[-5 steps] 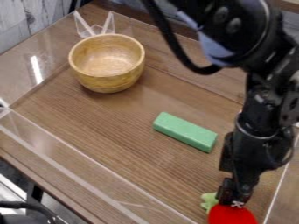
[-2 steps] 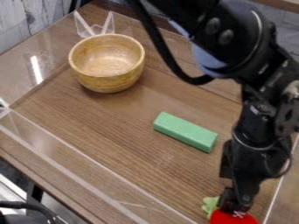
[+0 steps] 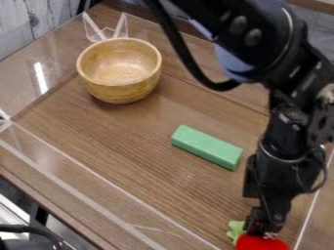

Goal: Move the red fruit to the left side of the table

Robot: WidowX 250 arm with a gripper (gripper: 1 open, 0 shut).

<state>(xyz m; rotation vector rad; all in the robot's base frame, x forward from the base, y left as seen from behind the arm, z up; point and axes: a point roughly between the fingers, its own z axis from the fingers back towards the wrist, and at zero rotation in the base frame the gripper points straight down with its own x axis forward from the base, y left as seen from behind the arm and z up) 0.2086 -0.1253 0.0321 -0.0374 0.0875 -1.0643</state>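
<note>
The red fruit's far edge is at my gripper's fingers, beside the fruit's leafy top, so next I open my gripper, turn it and move it over the red body before closing it.
The red fruit lies at the near right corner of the table, a bit of its green leafy top showing on its left side. My gripper points straight down right above it, its dark fingers reaching the fruit's top and hiding part of it. The jaws stand open, and I cannot tell whether they touch the fruit. The fruit rests on the wood and is not lifted.
A wooden bowl stands at the far left. A flat green block lies mid-table, up and left of the gripper. Low clear acrylic walls edge the tabletop, and the right wall runs close beside the fruit.
The hand has stayed over the fruit and only rolled slightly at the wrist. The fruit has shifted slightly toward the near edge; the block and bowl have not moved.
</note>
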